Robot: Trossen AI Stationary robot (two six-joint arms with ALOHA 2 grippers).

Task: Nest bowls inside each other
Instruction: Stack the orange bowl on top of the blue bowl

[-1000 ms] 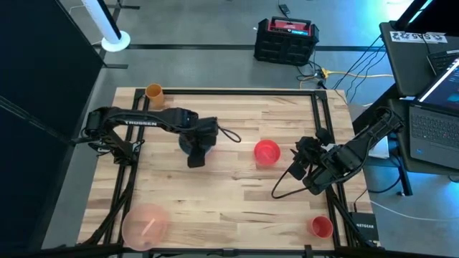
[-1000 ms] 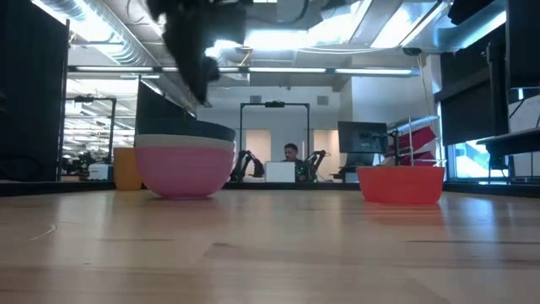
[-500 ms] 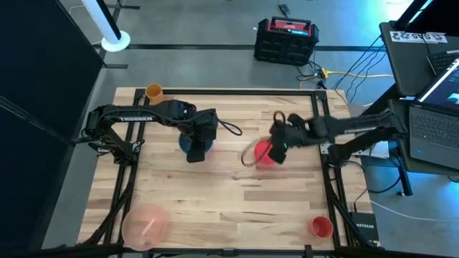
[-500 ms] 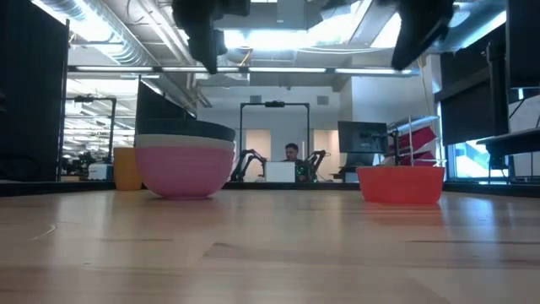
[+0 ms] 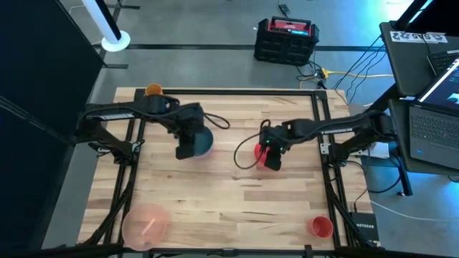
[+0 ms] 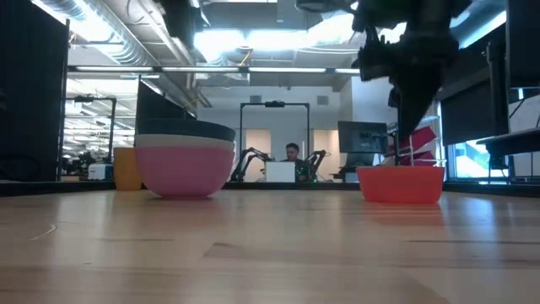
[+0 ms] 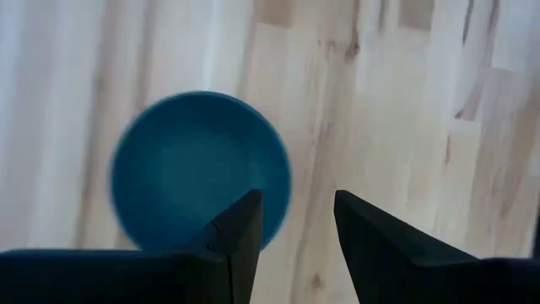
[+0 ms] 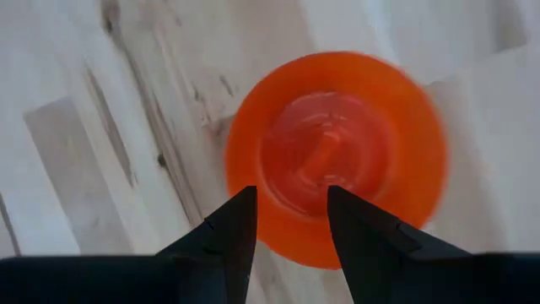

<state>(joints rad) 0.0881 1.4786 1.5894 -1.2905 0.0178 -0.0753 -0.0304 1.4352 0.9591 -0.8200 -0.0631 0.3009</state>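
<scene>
Next, my left gripper backs away while my right gripper brings the red bowl [image 6: 400,185] over, because my left gripper hangs over the dark blue bowl [image 5: 206,142], where the red bowl must go.
A dark blue bowl [image 5: 204,140] sits nested on top of a white bowl [image 6: 184,141], which sits in an opaque pink bowl [image 6: 183,170] standing on the table left of centre. My left gripper [image 5: 186,151] hangs open above this stack, at its near-left side, as the left wrist view shows [image 7: 295,228]. A red bowl [image 5: 261,150] stands upright on the table right of centre. My right gripper [image 5: 272,159] hovers open over it, pointing down, fingers above its rim [image 8: 287,224]. A translucent pale-pink bowl [image 5: 146,222] rests at the near left corner.
A small orange cup [image 5: 153,90] stands at the far left corner and a small red cup [image 5: 320,226] at the near right corner. Black frame rails [image 5: 315,115] run along the table's sides. Bare wood lies between the two bowl groups and toward the near edge.
My right gripper has swung in from the table's right edge to over the red bowl, sinking and tipping to point down. My left gripper has risen from the stacked bowls and drawn slightly toward the table's left edge. No bowl has moved.
</scene>
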